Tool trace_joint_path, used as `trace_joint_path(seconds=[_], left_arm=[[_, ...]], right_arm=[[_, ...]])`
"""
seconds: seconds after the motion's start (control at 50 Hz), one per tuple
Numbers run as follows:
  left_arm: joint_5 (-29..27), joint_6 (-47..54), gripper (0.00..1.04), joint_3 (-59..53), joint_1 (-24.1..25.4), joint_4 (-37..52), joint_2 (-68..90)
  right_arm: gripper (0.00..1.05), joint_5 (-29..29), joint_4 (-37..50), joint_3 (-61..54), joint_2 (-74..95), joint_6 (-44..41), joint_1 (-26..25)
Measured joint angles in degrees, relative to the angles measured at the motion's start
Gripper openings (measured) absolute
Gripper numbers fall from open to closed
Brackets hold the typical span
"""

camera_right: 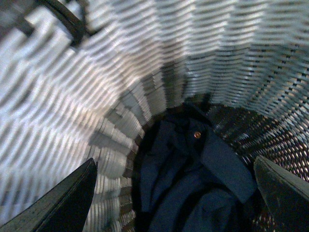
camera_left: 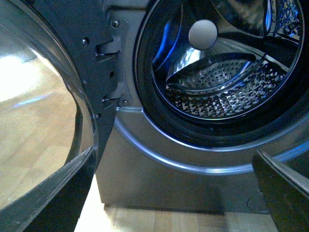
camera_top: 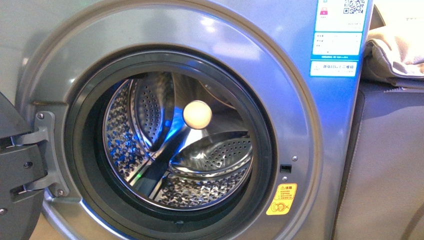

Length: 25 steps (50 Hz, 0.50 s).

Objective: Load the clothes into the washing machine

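Loose folds (camera_right: 181,157) are bunched up around the button. I therefore expect the clothes (camera_right: 205,200) to droop in long, limp flaps as I lift them from the basket.
The silver-grey washing machine (camera_top: 300,115) fills the front view, its porthole uncovered, with a dark gasket and a bare perforated steel drum (camera_top: 210,160) inside. The left wrist view shows the same washing machine (camera_left: 159,179) low and close, and my left gripper (camera_left: 176,195) is open in front of its lower panel, holding nothing. The clothes (camera_right: 193,183), a dark navy garment with a round metal snap, lie crumpled at the bottom of a woven wicker basket (camera_right: 87,96). My right gripper (camera_right: 176,193) hangs open just above the clothes, apart from them. Neither arm shows in the front view.
The washer door (camera_left: 43,96) stands swung open on its hinge (camera_top: 42,150) at the left. A beige folded cloth (camera_top: 395,50) rests on a grey panel (camera_top: 390,165) right of the machine. Light wooden floor (camera_left: 164,220) lies below the washer.
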Motion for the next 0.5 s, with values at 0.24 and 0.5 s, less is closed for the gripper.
trace_joint_path(seconds=[0.24,0.5], left_arm=[[0.0,0.0,0.98,0.0,0.0,0.0,0.0],[0.0,0.0,0.98,0.0,0.0,0.0,0.0]], right_arm=[[0.97,5.0,6.9,3.2,17.4,-3.2,0.2],[0.97,8.4,14.1,9.9,38.7,-6.2,-0.5]])
